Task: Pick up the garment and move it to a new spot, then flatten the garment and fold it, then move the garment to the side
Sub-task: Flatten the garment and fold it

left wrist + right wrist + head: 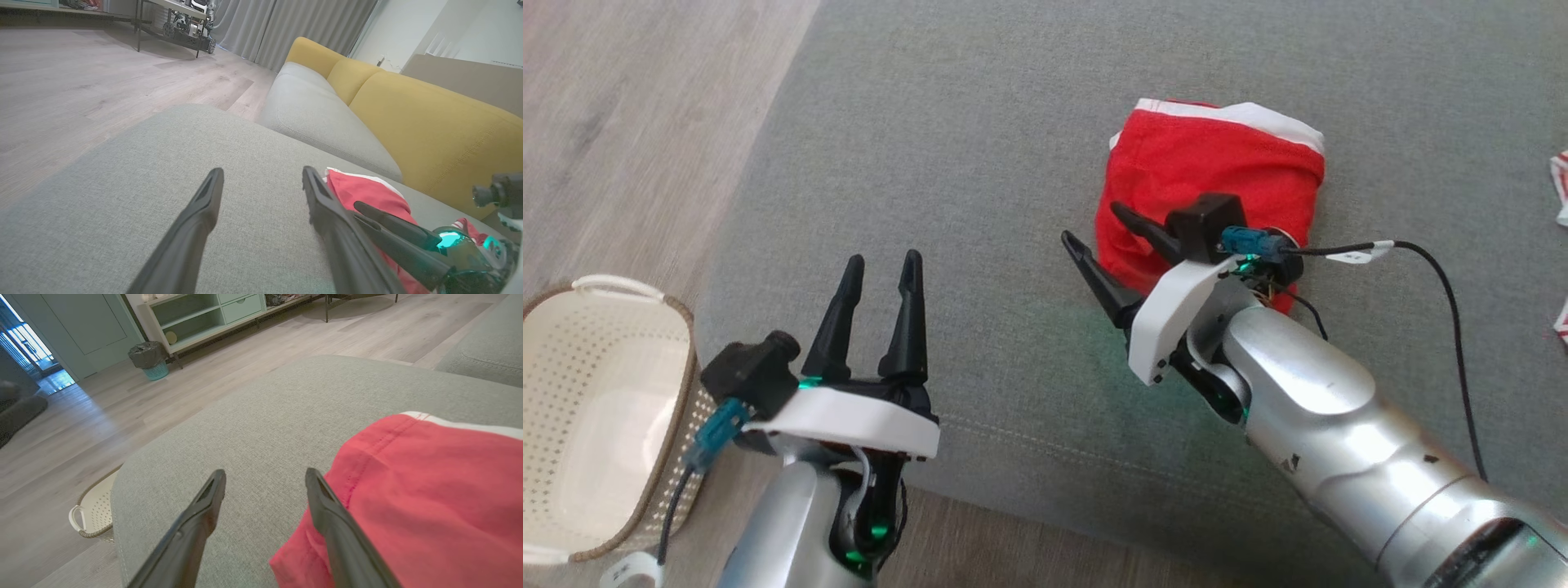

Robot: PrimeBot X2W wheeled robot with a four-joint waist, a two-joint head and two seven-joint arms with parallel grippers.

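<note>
The garment [1214,165] will wrinkle but stay in a bundle when I carry it to the side, because it is folded and has a loose, flared edge [300,559].
The garment [1209,171] is red with a white band, folded into a compact block on the grey cushion [1013,122]. My right gripper [1092,220] is open at the garment's left edge, one finger over the red cloth, the other over bare cushion, nothing held. In the right wrist view the garment [429,490] spreads to the right of the open fingers [331,522]. My left gripper [880,269] is open and empty above the cushion's front part, well left of the garment. In the left wrist view the garment [367,192] lies beyond the right finger.
A white perforated basket [596,408] stands on the wooden floor at the lower left, beside the cushion's front corner. Red-and-white cloth pieces [1560,188] lie at the far right edge. A yellow sofa back [429,122] rises behind the seat. A black cable [1445,294] trails from my right wrist.
</note>
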